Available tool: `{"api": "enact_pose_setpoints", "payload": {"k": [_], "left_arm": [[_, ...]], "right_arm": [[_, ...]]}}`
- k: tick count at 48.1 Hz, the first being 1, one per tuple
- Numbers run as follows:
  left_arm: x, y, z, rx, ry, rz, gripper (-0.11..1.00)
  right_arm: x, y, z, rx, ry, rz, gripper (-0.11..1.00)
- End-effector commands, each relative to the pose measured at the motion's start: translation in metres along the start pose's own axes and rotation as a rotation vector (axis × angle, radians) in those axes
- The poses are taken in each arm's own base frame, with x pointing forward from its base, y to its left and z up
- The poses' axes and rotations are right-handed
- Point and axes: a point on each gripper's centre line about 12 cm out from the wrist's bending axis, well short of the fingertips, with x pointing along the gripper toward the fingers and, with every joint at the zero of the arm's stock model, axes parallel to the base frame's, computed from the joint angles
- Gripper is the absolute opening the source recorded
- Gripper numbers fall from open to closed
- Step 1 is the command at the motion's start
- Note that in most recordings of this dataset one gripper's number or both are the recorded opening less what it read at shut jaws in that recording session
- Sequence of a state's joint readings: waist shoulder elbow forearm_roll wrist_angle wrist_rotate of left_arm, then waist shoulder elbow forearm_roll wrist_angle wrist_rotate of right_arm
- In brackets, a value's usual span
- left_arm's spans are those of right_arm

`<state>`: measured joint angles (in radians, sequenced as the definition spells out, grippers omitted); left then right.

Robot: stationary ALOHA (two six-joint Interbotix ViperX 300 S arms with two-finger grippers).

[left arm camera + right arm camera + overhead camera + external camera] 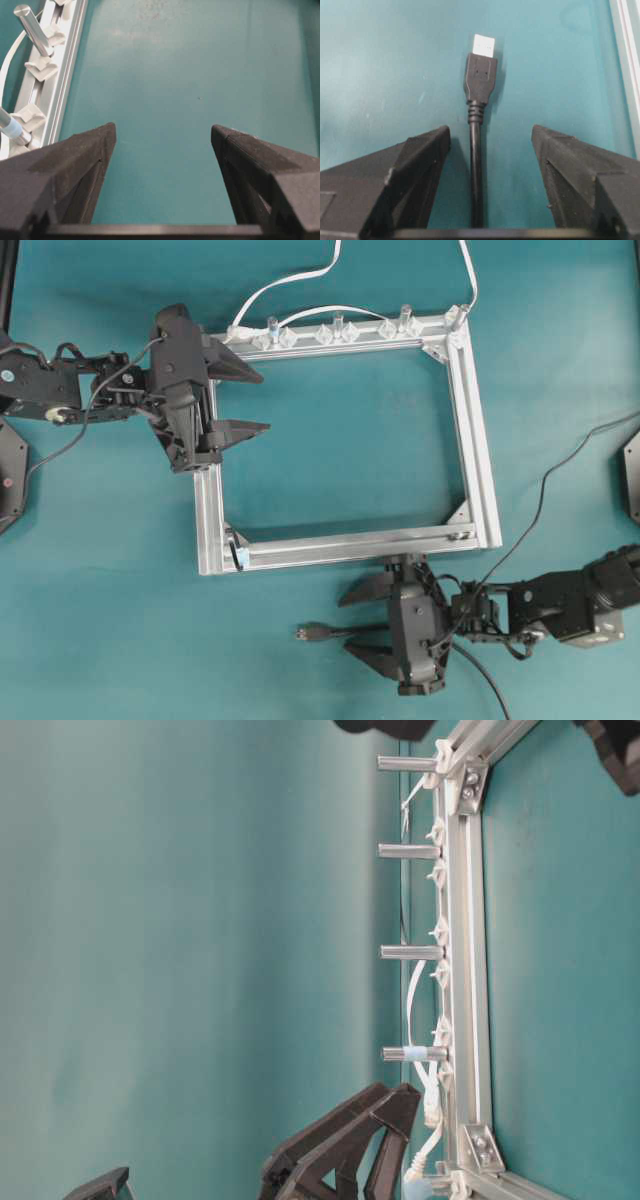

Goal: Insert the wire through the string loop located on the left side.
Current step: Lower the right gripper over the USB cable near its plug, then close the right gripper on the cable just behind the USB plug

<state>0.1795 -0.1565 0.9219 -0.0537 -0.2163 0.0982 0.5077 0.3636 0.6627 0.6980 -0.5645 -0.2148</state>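
The plug [318, 632] should keep pointing straight ahead when the robot lifts the wire, because a ribbed collar [476, 112] supports the wire behind the plug.
The wire [520, 540] is a thin black cable lying on the teal table in front of the silver frame [480, 440]. Its black plug [308, 632] with a silver tip points left. My right gripper [345, 621] is open and straddles the cable just behind the plug. In the right wrist view the plug [480, 77] lies ahead of the right gripper [490, 132], and neither finger touches the cable. The string loop [238, 552], dark with a pale blue bit, hangs at the frame's near-left corner bracket. My left gripper [262, 402] is open and empty over the frame's upper left; the left wrist view shows this gripper [162, 132] above bare table.
White plastic clips [335, 332] and upright metal posts [410, 952] line the frame's far rail. White cables [290, 280] run off behind it. The left gripper's fingers [340, 1140] show at the bottom of the table-level view. Teal table surrounds the frame.
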Motion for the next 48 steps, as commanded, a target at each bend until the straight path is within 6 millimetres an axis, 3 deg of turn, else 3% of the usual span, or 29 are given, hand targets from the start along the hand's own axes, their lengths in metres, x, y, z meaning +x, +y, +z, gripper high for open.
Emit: {"api": "enact_pose_setpoints", "payload": {"k": [1,12,20,26,48], "left_arm": [[-0.003,0.000,0.012,0.006,-0.040,-0.001,0.80],[-0.003,-0.001,0.011,0.006,-0.037,-0.001,0.80],[-0.004,-0.001,0.011,0.006,-0.038,-0.001,0.80],[-0.005,-0.001,0.010,0.006,-0.038,-0.001,0.80],[-0.007,-0.001,0.009,0.006,-0.037,-0.001,0.80]], "right_arm": [[0.001,0.005,0.009,0.014,-0.022,0.012,0.76],[0.006,0.007,0.007,0.043,0.022,0.013,0.71],[0.005,0.004,-0.004,0.096,0.111,-0.001,0.31],[0.004,0.004,-0.009,0.099,0.139,0.001,0.13],[0.004,0.004,-0.007,0.096,0.129,-0.001,0.13]]}}
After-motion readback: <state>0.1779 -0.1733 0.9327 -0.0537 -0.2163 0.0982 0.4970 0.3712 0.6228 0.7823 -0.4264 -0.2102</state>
